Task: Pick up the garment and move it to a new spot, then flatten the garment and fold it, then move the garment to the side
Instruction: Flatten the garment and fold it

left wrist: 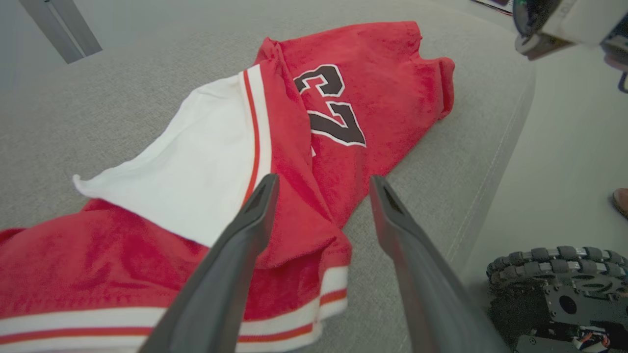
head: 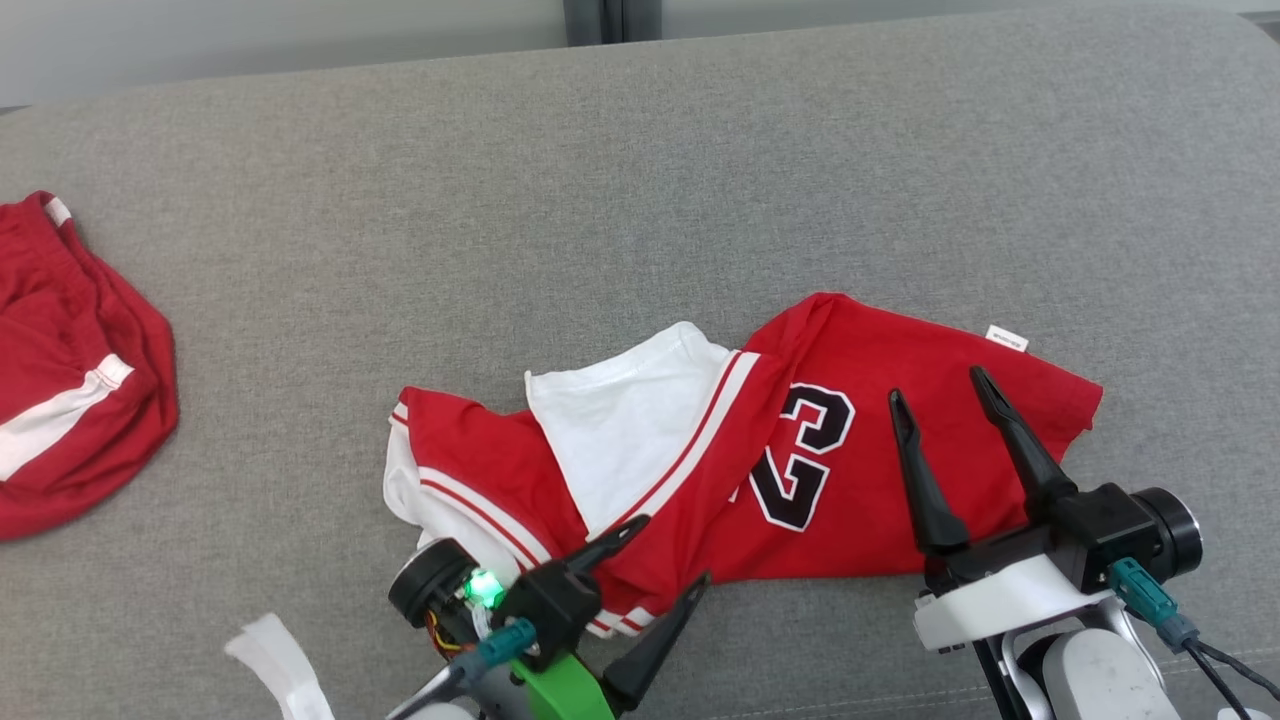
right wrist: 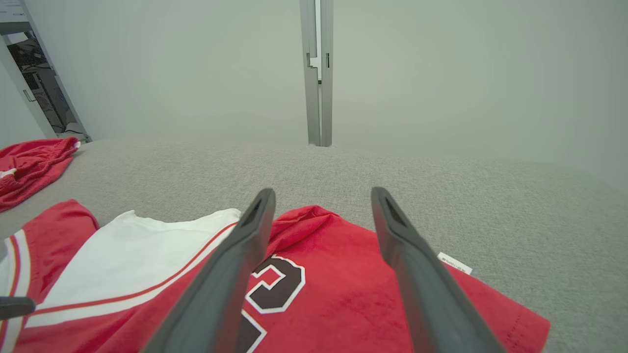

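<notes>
A white sliver [head: 734, 493] shows beside the number, so I expect the red fold [head: 705, 473] to open and reveal hidden lettering when the robot pulls the white sleeve.
The garment [head: 850, 440] is a red jersey with a black "23" and a white sleeve, lying crumpled on the grey cushion [head: 640, 180]. My left gripper [head: 675, 550] is open at the jersey's near hem, its fingers spread over a raised red fold [left wrist: 294, 215] by the striped edge; it grips nothing. My right gripper [head: 934, 383] hangs open above the jersey's right part, near the number. In the right wrist view its fingers [right wrist: 323, 190] straddle the red cloth [right wrist: 343, 294] without touching it. A white tag [head: 1006, 339] sticks out at the jersey's far right edge.
A second red piece with white stripes [head: 70, 370] lies at the cushion's left edge. A white strip [head: 280, 665] sits near the front left. The cushion's front edge [left wrist: 495, 162] drops to the floor, where my wheeled base [left wrist: 554, 279] stands.
</notes>
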Robot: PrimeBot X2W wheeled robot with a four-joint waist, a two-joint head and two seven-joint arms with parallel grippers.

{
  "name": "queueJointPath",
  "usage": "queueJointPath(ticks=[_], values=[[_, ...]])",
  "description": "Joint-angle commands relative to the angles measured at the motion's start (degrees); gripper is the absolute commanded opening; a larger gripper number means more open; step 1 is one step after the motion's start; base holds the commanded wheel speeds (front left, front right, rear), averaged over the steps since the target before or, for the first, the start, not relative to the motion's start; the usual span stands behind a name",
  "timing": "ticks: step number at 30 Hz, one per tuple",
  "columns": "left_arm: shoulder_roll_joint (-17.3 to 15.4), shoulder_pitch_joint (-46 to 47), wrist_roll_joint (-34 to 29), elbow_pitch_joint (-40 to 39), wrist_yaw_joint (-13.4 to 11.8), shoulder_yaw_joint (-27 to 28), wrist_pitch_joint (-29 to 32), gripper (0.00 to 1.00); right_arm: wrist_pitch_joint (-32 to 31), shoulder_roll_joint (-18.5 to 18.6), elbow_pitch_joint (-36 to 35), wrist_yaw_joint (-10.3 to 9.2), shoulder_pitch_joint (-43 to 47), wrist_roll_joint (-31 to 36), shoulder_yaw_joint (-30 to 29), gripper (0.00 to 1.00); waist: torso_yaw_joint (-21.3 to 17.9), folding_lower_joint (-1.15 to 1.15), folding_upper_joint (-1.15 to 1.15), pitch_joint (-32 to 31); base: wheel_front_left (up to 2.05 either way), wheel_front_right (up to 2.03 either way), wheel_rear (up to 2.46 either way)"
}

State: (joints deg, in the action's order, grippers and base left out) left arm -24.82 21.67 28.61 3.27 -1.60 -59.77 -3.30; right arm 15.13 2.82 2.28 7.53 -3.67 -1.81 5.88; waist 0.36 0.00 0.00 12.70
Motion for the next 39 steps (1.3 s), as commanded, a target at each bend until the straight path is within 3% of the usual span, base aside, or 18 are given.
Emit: queueJointPath(ticks=[1,5,8,10,18,24,29,30,31,32,39], values=[[0.4,-0.9,2.9,-2.8,-1.3,2.4,0.5,1.0,0.0,0.1,0.1,-0.08,0.8,0.5,-0.1,1.0,0.0,0.0,0.0,-0.6,0.0,0.0,0.0],[-1.5,1.1,6.8,-8.2,-6.0,8.4,3.9,1.0,0.0,0.1,-0.1,-0.08,1.3,0.4,-0.2,1.0,-0.1,0.0,0.0,-1.1,0.0,0.0,0.0],[-2.0,3.8,7.7,-6.7,-9.5,11.4,7.8,1.0,0.0,0.1,-0.1,-0.08,1.4,0.2,0.3,1.0,-0.2,0.0,0.0,-0.9,0.0,0.0,0.0],[-1.4,5.8,8.7,-3.2,-10.3,12.1,11.0,1.0,0.0,0.1,-0.1,-0.08,0.8,0.0,0.9,1.0,-0.6,0.0,0.0,-0.4,0.0,0.0,0.0],[3.2,14.2,12.2,12.2,-7.7,10.9,20.8,1.0,0.0,0.1,-0.2,-0.08,-0.7,0.7,0.9,1.0,-1.5,0.0,0.0,2.1,0.0,0.0,0.0],[4.9,18.5,12.1,22.5,-5.7,9.6,24.2,1.0,0.0,0.1,-0.3,-0.08,-1.7,0.6,1.1,1.0,-2.6,0.0,0.0,3.5,0.0,0.0,0.0],[5.7,19.1,13.5,25.8,-3.0,9.0,25.0,1.0,0.0,0.1,-0.6,-0.08,-2.1,0.1,0.6,1.0,-2.8,0.0,0.0,4.3,0.0,0.0,0.0],[5.8,19.1,13.5,26.3,-2.6,8.8,25.1,0.56,0.0,0.1,-0.6,-0.08,-2.0,0.1,0.6,1.0,-2.8,0.0,0.0,4.4,0.0,0.0,0.0],[5.8,19.2,13.4,26.6,-2.4,8.7,24.9,0.43,0.0,0.1,-0.6,-0.08,-2.0,0.1,0.5,1.0,-2.8,0.0,0.0,4.5,0.0,0.0,0.0],[5.9,19.4,13.3,26.9,-2.3,8.6,24.9,0.0,0.0,0.1,-0.5,-0.08,-2.0,0.0,0.5,1.0,-2.8,0.0,0.0,4.6,0.0,0.0,0.0],[5.3,20.3,13.2,26.9,-0.1,7.7,25.1,0.0,0.0,0.1,-0.8,-0.08,-2.7,-0.2,0.5,1.0,-3.0,0.0,0.0,4.4,0.0,0.0,0.0]])
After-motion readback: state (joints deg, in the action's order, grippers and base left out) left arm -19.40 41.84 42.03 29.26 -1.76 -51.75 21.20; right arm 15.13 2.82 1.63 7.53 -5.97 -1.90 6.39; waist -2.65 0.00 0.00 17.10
